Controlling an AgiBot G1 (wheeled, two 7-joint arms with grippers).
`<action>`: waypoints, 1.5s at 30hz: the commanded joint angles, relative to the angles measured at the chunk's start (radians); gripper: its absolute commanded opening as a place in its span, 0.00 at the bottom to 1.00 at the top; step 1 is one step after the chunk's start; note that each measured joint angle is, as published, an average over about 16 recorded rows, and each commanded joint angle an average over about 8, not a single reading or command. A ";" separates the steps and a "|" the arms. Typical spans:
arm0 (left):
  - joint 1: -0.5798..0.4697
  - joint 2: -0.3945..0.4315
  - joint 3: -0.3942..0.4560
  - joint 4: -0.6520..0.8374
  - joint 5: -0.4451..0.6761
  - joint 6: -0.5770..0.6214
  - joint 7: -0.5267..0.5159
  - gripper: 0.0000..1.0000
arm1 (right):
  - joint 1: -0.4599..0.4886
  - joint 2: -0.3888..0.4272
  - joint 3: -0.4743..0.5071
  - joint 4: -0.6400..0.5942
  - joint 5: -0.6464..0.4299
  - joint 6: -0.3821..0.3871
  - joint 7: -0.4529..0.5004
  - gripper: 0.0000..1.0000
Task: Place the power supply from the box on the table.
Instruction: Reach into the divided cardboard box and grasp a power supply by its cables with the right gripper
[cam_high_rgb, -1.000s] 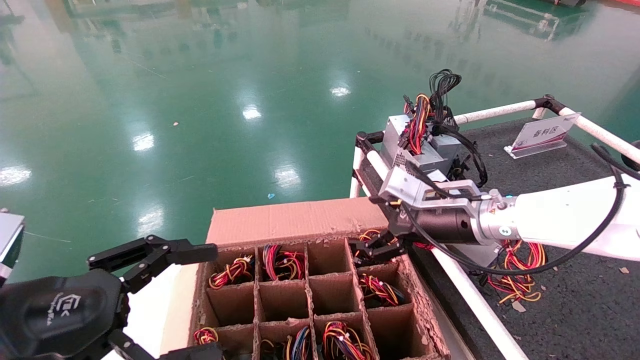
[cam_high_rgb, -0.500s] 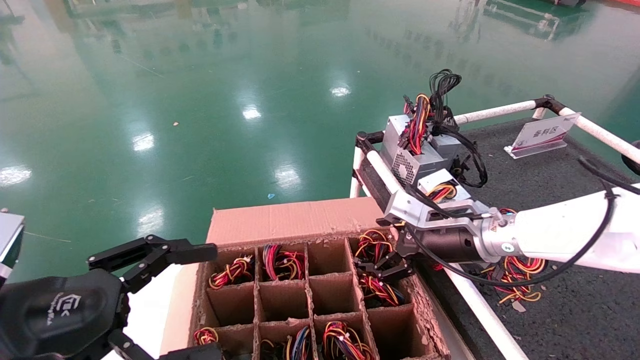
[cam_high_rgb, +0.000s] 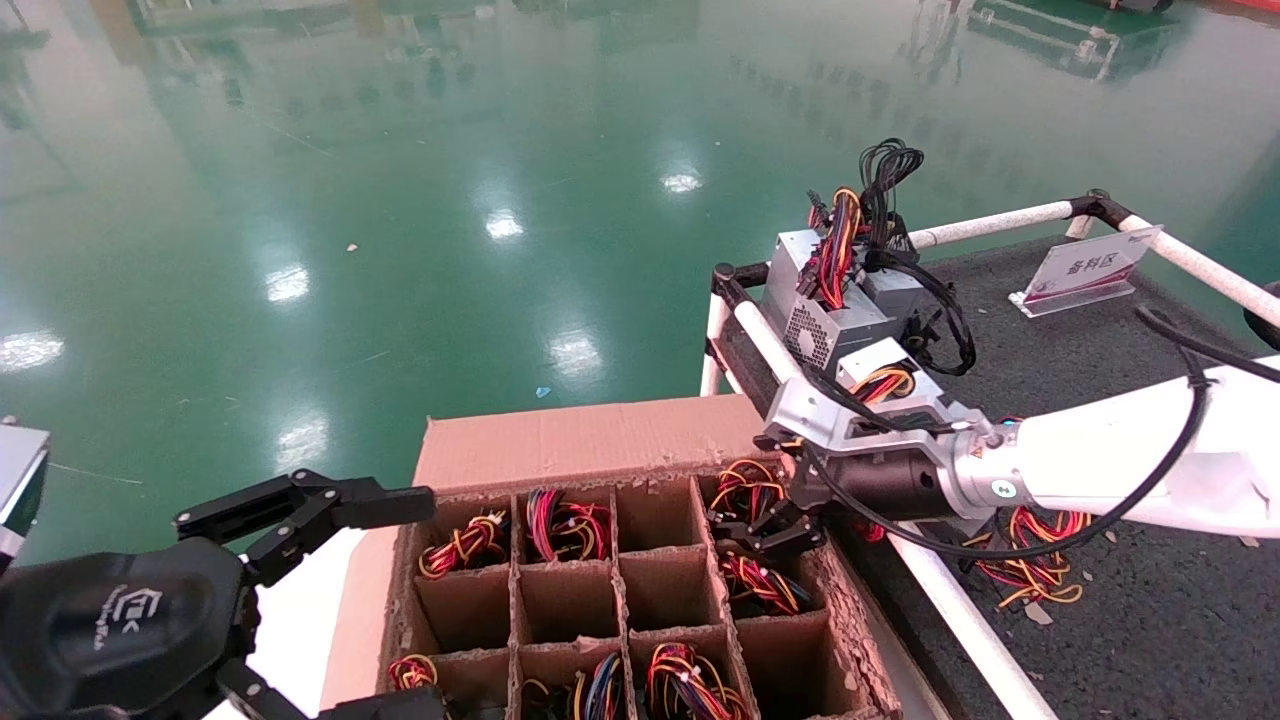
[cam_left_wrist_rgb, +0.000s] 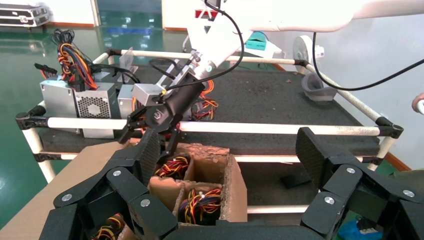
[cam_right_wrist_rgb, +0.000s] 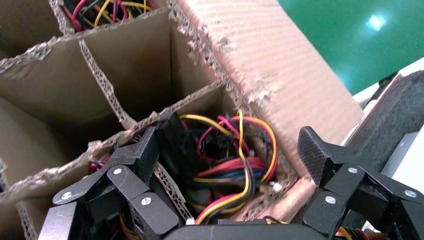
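Observation:
The wire loop (cam_high_rgb: 746, 480) is lying loose in the box's cell (cam_right_wrist_rgb: 242, 162), so it will pull up long and bring the power supply's hidden metal body with it when I lift.
The box (cam_high_rgb: 590, 440) stands below the table's rail, its cells holding wire bundles. My right gripper (cam_high_rgb: 765, 525) is open and dipped into the far right corner cell. There its fingers (cam_right_wrist_rgb: 145, 150) straddle the red, yellow and orange wire loop (cam_right_wrist_rgb: 235, 160) of a power supply (cam_high_rgb: 745, 490). The metal body of that unit is hidden down in the cell. One finger sits at the cardboard divider, the other at the outer wall. My left gripper (cam_high_rgb: 425, 598) hangs open beside the box's left side, holding nothing. The table (cam_high_rgb: 1100, 350) lies to the right.
Several power supplies (cam_high_rgb: 815, 320) with wire bundles stand at the table's far left corner behind the white rail (cam_high_rgb: 940, 600). More loose wires (cam_high_rgb: 1040, 560) lie under my right arm. A white sign (cam_high_rgb: 1085, 270) stands at the back. Green floor lies beyond.
My right arm has shifted a little, its gripper still at the corner cell, uncovering more of the units on the table behind it. The left arm has not moved.

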 joint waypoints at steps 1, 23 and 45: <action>0.000 0.000 0.000 0.000 0.000 0.000 0.000 1.00 | 0.003 0.002 -0.003 -0.011 -0.004 -0.007 -0.004 0.36; 0.000 0.000 0.000 0.000 0.000 0.000 0.000 1.00 | 0.032 -0.005 -0.011 -0.067 -0.017 0.000 -0.002 0.00; 0.000 0.000 0.000 0.000 0.000 0.000 0.000 1.00 | 0.052 0.008 -0.004 -0.084 -0.006 -0.045 -0.007 0.00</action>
